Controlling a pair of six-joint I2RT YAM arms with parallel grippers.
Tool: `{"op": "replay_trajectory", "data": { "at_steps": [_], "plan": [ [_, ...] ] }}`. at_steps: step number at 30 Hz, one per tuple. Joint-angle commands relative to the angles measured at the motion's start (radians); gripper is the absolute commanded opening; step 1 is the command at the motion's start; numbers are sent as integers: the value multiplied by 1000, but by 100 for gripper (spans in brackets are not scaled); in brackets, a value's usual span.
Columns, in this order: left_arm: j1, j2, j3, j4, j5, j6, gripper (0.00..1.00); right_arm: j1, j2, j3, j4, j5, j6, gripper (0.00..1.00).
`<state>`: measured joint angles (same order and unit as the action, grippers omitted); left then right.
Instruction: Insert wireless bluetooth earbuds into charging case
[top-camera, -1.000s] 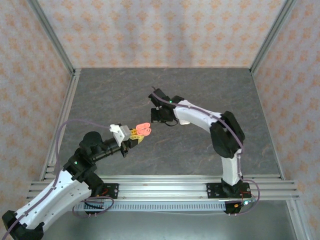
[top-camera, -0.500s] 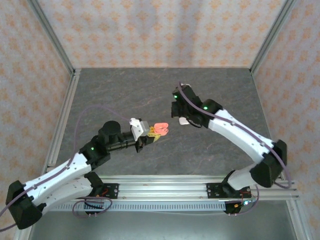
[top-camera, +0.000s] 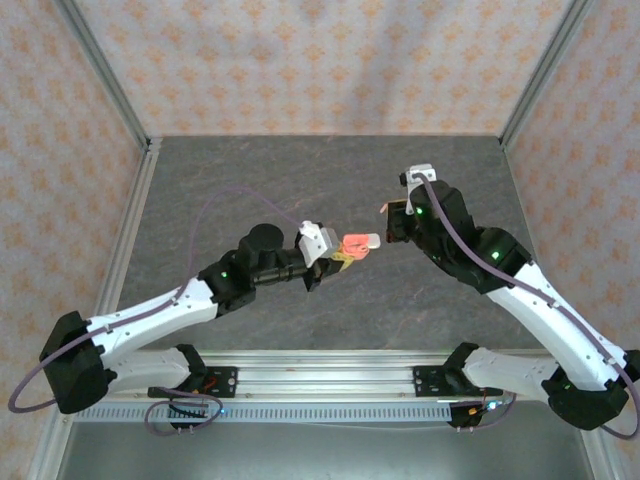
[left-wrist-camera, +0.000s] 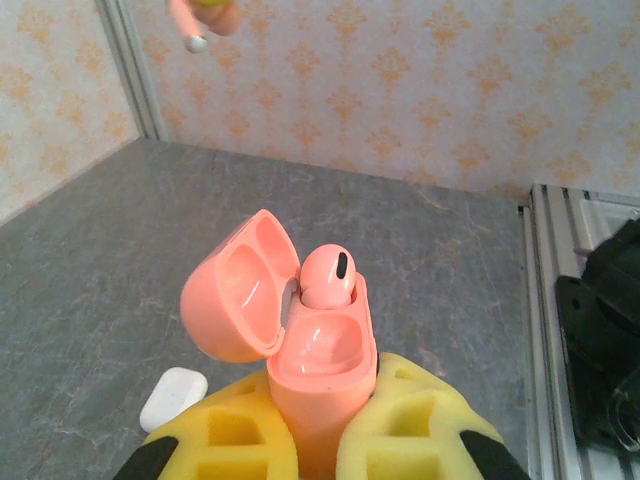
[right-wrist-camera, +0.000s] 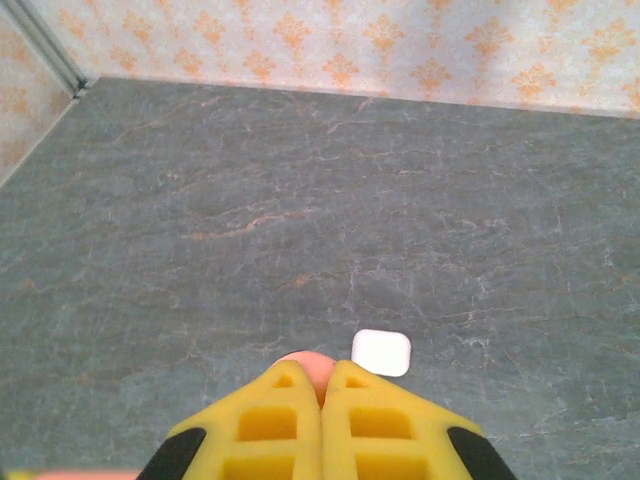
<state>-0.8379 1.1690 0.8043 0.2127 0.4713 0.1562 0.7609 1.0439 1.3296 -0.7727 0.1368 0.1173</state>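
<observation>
My right gripper should keep going toward the case's empty slot (left-wrist-camera: 322, 345) until the stem sits inside, as the held earbud's stem (left-wrist-camera: 184, 20) points down and that slot is open.
My left gripper (left-wrist-camera: 320, 392) is shut on the base of an open coral-pink charging case (left-wrist-camera: 322, 350), lid swung to the left. One coral-pink earbud (left-wrist-camera: 326, 277) sits in the case's far slot; the near slot is bare. My right gripper (right-wrist-camera: 322, 374) is shut on another coral-pink earbud (right-wrist-camera: 310, 364), which peeks out between the yellow fingertips. In the left wrist view that earbud (left-wrist-camera: 203, 18) hangs at the top edge, above and beyond the case. From above, the left gripper (top-camera: 336, 255) and case (top-camera: 350, 246) hover mid-table, with the right gripper (top-camera: 391, 216) just to their right.
A shut white case (right-wrist-camera: 381, 352) lies on the grey table (top-camera: 250, 180) under the two grippers; it is also beside the left fingers (left-wrist-camera: 172, 397). Patterned walls and metal frame posts (top-camera: 120, 100) ring the table. An aluminium rail (top-camera: 330, 372) runs along the near edge.
Both arms have swung right. The left gripper carried the open pink case rightward over the white case. The right gripper moved right and back with its earbud.
</observation>
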Motion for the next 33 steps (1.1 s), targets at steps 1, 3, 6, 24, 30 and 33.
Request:
{"op": "replay_trajectory", "data": {
  "at_steps": [1, 3, 6, 24, 30, 33],
  "plan": [
    [-8, 28, 53, 66, -46, -42, 0, 22, -14, -8, -33, -37, -86, 0],
    [-10, 43, 63, 71, -51, -51, 0, 37, -13, -8, -28, -54, -115, 0],
    [-9, 56, 75, 70, -58, -55, 0, 59, -12, -7, -12, -60, -150, 0],
    [-10, 84, 123, 80, -62, -111, 0, 116, 12, -61, 111, -134, -240, 0],
    [-10, 83, 124, 93, -65, -121, 0, 118, 11, -76, 120, -124, -260, 0],
    [-10, 83, 126, 97, -68, -125, 0, 118, 10, -82, 124, -130, -262, 0]
  ]
}}
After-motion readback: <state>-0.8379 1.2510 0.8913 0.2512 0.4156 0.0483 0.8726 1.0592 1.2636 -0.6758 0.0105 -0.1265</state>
